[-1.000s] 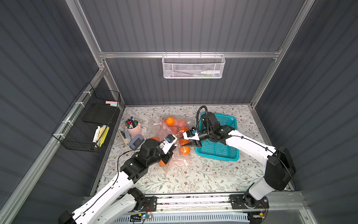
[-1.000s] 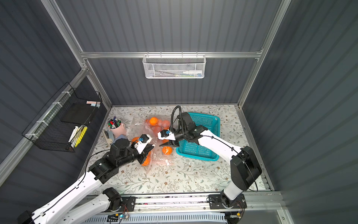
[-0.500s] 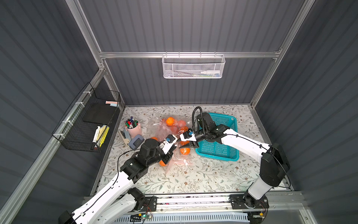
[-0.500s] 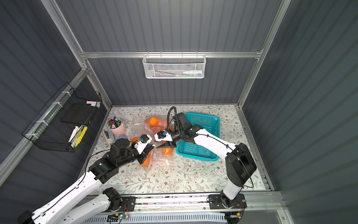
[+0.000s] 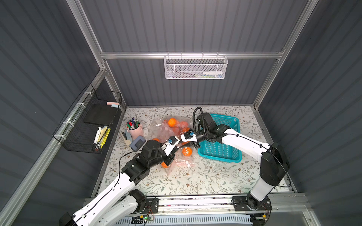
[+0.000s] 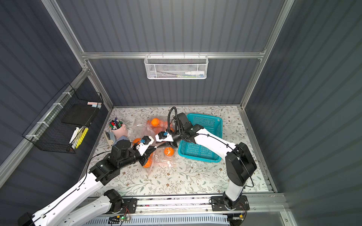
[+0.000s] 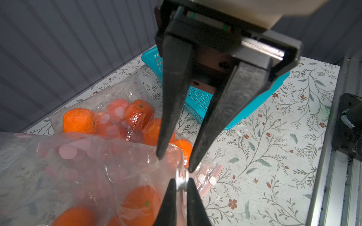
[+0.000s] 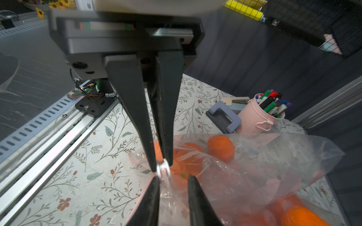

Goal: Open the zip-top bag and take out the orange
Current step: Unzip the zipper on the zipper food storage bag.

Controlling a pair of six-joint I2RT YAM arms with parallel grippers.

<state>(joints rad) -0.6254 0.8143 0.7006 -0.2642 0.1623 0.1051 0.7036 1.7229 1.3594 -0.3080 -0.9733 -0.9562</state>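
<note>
The zip end (image 7: 183, 168) beside the slider (image 7: 182, 182) is loose between my right gripper's fingers. Those fingers should pinch the zip end first, and then my left gripper should regrip the slider and pull it.
A clear zip-top bag (image 5: 168, 129) with pink dots lies on the floral mat with several oranges inside, one at the back (image 5: 172, 122) and one near the basket (image 5: 187, 151). My left gripper (image 7: 181, 181) is shut on the bag's white zip slider (image 7: 181, 177), holding that edge up. My right gripper (image 8: 173, 178) faces it tip to tip. Its jaws stand a little apart with bag film between them, just beside the slider (image 8: 164, 170). Both top views show the two grippers meeting over the bag, the left (image 5: 176, 149) and the right (image 6: 162, 144).
A teal basket (image 5: 219, 144) sits right of the bag under my right arm. A pink cup of pens (image 5: 134, 129) and a grey hole punch (image 5: 138, 142) stand to its left. A black wire rack (image 5: 92, 121) hangs on the left wall.
My right gripper has moved left to meet the left one at the bag's edge, and its jaws have narrowed. The left gripper has held still on the slider.
</note>
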